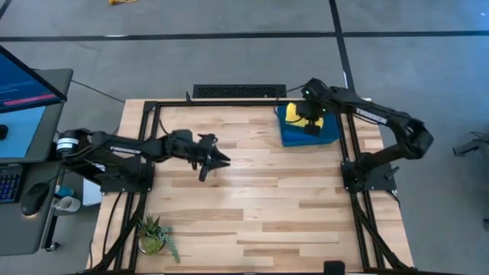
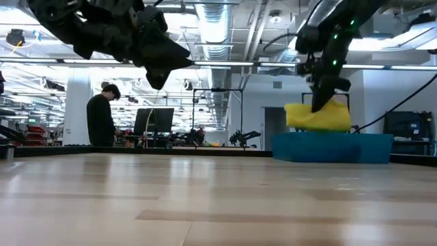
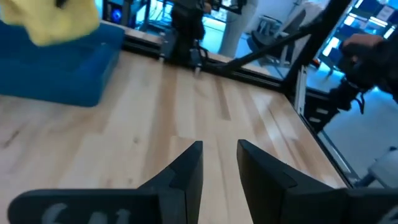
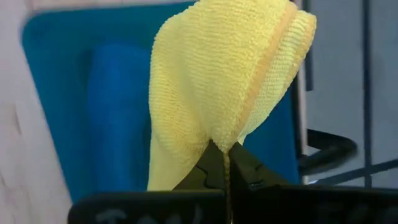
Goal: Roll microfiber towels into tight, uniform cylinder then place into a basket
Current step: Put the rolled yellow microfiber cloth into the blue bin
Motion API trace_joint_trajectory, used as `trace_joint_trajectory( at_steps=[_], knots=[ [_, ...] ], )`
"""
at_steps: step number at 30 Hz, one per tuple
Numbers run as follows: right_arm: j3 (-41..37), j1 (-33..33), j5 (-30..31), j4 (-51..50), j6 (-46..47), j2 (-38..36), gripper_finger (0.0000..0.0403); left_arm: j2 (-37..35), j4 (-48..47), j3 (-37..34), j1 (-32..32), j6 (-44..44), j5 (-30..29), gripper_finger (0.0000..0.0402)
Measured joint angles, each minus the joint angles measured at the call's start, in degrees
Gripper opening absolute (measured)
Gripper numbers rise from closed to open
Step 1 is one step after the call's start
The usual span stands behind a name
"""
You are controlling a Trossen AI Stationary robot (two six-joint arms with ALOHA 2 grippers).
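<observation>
My right gripper is holding the yellow towel [image 4: 214, 78] over the basket, next to the blue towel. It should keep lowering the yellow towel until the towel rests inside the basket's rim [image 1: 309, 138], and then let go.
My right gripper [image 1: 312, 122] is shut on the yellow microfiber towel [image 4: 224, 68], a bundled roll held over the basket [image 1: 325, 136]. The basket is a dark teal-blue bin at the table's far right corner. A blue rolled towel [image 4: 118, 118] lies inside the basket, beside the yellow one. In the low view the yellow towel [image 2: 317, 116] sits just at the basket's rim [image 2: 331, 140]. My left gripper [image 3: 219, 152] hovers open above the bare table left of centre, with nothing between its fingers. My right gripper pinches a bunched fold of the yellow towel at one end [image 4: 225, 142] between its two fingertips. The fingers slant down from above. The towel hangs bundled below the fingers over the basket; whether its underside touches the basket I cannot tell.
A small potted plant [image 1: 155, 234] stands at the table's near left corner. A black frame rail [image 1: 229, 103] runs along the far edge and the sides. Bare wood lies between the two arms. A person [image 2: 101, 116] stands in the room beyond the table.
</observation>
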Motion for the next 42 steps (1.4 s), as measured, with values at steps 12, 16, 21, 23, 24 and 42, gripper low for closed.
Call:
trace_joint_trajectory(
  at_steps=[12,16,21,23,24,42],
  knots=[
    [0.0,-2.9,-0.9,2.3,-10.8,12.8,0.001,-0.1,-4.6,0.0,10.2,1.2,4.3,0.0091],
    [0.8,-2.9,-0.9,3.4,-11.1,16.0,0.001,-0.1,-5.4,0.0,12.3,1.2,4.3,0.0091],
    [2.6,-2.9,1.2,6.0,-12.9,19.3,0.001,-0.1,-5.6,0.0,14.5,3.4,6.4,0.0091],
    [4.0,-2.9,2.1,6.0,-12.9,20.7,0.0013,-0.1,-5.6,0.0,15.2,3.6,7.5,0.0091],
    [4.6,-2.9,2.1,6.1,-12.9,21.3,0.0014,-0.1,-5.7,0.0,15.4,3.6,8.0,0.0091],
    [7.9,0.0,7.0,5.0,-11.6,24.2,0.0126,-0.1,-8.8,0.0,16.2,5.3,8.8,0.0091]
  ],
)
